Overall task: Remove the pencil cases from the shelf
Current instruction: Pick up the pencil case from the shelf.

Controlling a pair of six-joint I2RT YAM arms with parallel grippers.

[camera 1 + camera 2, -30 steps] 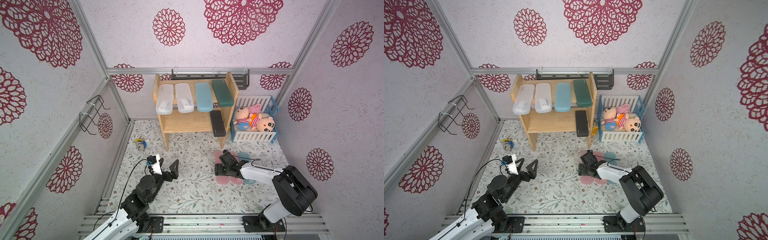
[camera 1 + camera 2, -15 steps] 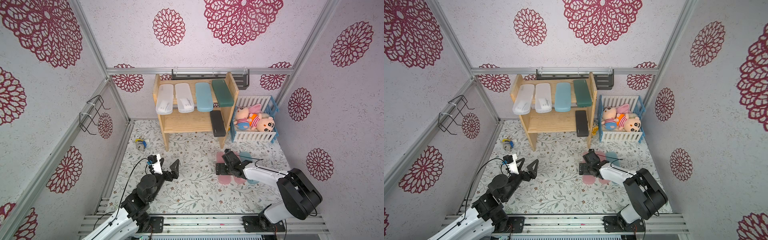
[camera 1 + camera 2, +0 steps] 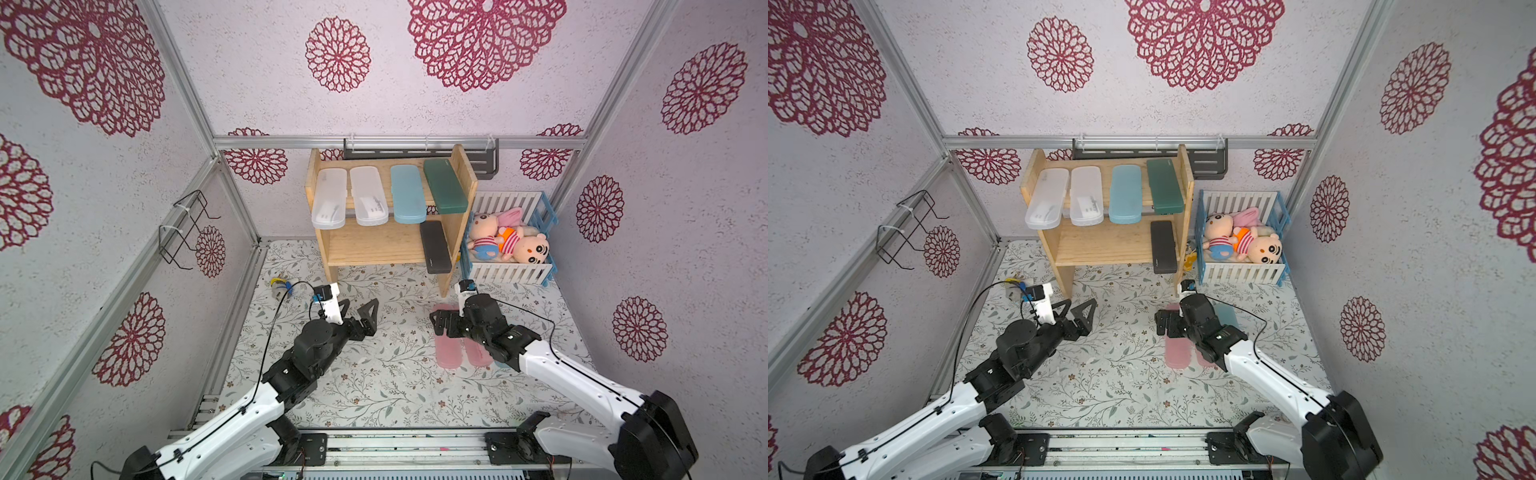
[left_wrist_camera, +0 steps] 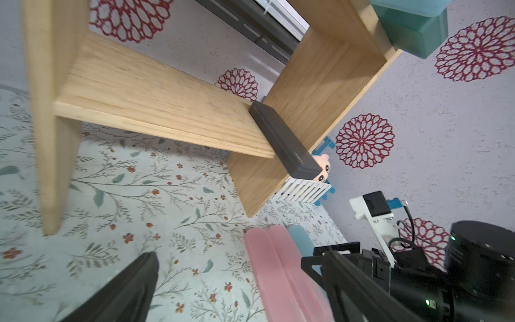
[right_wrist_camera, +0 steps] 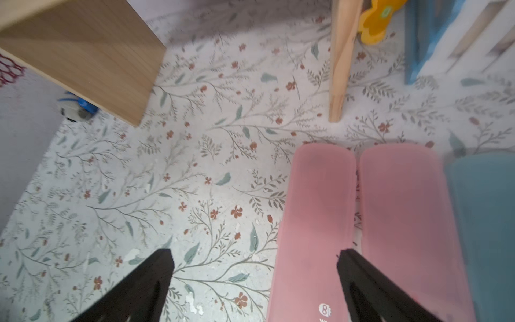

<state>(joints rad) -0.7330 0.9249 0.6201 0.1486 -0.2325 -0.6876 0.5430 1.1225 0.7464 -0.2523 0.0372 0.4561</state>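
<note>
The black case's front end [image 3: 438, 266] juts past the edge of the shelf's lower level, so my left gripper should keep moving toward that end until its open fingers straddle it.
The wooden shelf [image 3: 374, 249] holds two frosted white pencil cases [image 3: 329, 203] [image 3: 369, 195], a light blue one [image 3: 408, 199] and a dark green one [image 3: 444, 187] on its top tier. A black case [image 3: 435, 247] lies on the lower tier. Two pink cases [image 5: 315, 209] [image 5: 401, 209] and a light blue case [image 5: 485, 212] lie side by side on the floor. My right gripper [image 5: 255, 255] hovers open just over the outer pink case, holding nothing. My left gripper [image 3: 360, 305] stands open and empty over the floor in front of the shelf's left leg.
A white-and-blue crate [image 3: 509, 272] with plush dolls [image 3: 511, 241] stands right of the shelf. A small blue-and-yellow toy [image 3: 279, 286] lies by the left wall. A dark rack [image 3: 482, 160] hangs behind the shelf and a wire rack [image 3: 183, 228] hangs on the left wall.
My right gripper's jaws have spread wide and let go of the pink case, which now lies flat on the floor. The left arm has moved slightly.
</note>
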